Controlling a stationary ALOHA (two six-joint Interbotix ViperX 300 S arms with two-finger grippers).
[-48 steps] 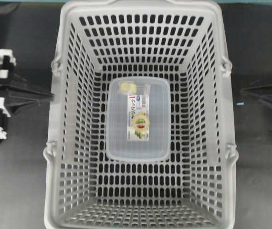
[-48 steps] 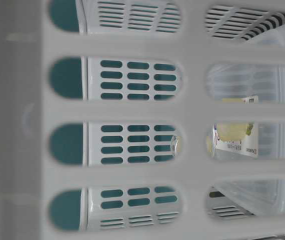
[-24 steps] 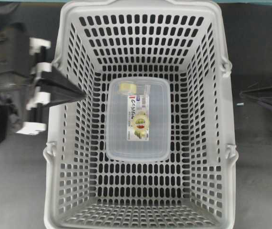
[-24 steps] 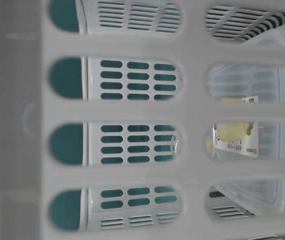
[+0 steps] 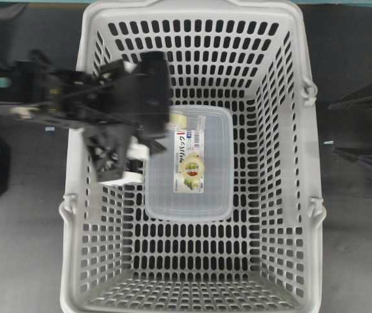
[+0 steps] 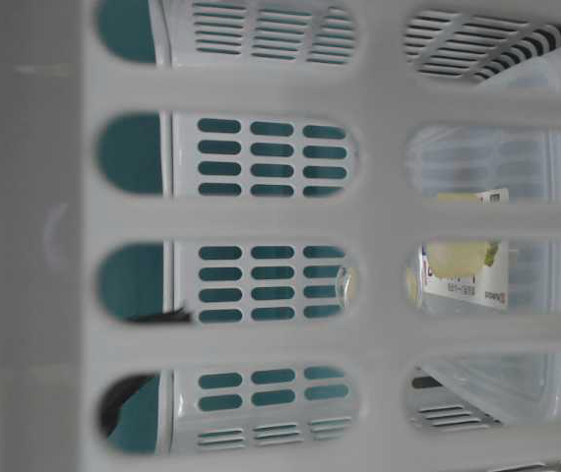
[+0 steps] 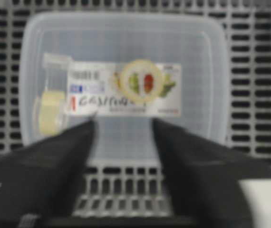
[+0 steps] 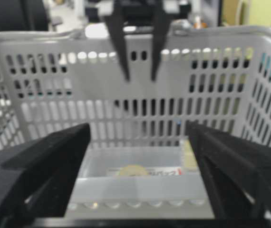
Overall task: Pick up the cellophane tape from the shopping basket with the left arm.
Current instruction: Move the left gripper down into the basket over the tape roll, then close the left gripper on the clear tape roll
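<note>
I keep reaching down to the round cellophane tape, which lies free on the label in line with my left gripper's open fingers, until they are on both sides of its rim.
The cellophane tape (image 7: 50, 111), a small pale yellow roll with a clear plastic piece, lies at a corner of the clear labelled box (image 7: 126, 52); whether on it or inside it I cannot tell. The box lies on the floor of the grey shopping basket (image 5: 94, 215). My left gripper (image 5: 161, 117) is open and empty. It hangs inside the basket above the box's left edge, beside the tape (image 5: 179, 120), apart from it. In the left wrist view its fingertips (image 7: 87, 127) frame the label, with the tape to their left. My right gripper (image 8: 138, 137) is open and empty outside the basket.
The basket's slotted walls (image 8: 54, 95) rise high around the box. The left arm (image 5: 36, 98) crosses over the left wall. The right gripper's fingers (image 5: 362, 96) sit right of the basket over the dark table. The table-level view shows mostly the basket wall (image 6: 261, 221).
My left arm has swung from outside the basket's left wall over it and down toward the box and tape. My right gripper's fingers have spread apart.
</note>
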